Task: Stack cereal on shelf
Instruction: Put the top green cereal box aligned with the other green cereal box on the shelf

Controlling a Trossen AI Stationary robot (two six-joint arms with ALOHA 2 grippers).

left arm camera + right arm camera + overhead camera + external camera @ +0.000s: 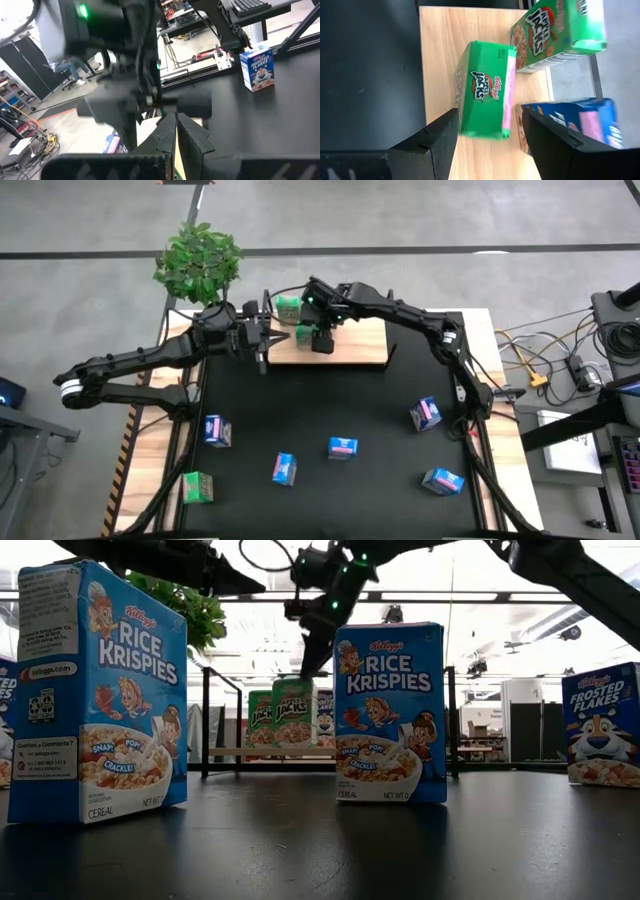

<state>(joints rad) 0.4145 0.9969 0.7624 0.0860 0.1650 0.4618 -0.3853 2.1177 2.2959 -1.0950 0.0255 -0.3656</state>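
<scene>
The front green carton (293,717) is out of line with the rear green carton, so the robot's right gripper should close and push the front carton into line (284,328).
The shelf (360,345) is a light wood board with black uprights at the table's far edge. Three cartons stand on it: one green Apple Jacks carton (482,90), a second green one (555,30) and a blue one (575,120). My right gripper (490,117) hangs open above the first green carton, one finger on each side; a gap shows at one finger. My left gripper (175,125) is shut and holds nothing, level by the shelf's left end (262,345). Several more cartons stand on the black table.
Loose cartons stand on the black mat: blue ones (217,431), (284,468), (343,448), (426,413), (442,480) and a green one (198,487). A potted plant (198,260) stands beyond the far left corner. Cables lie off the table's right side.
</scene>
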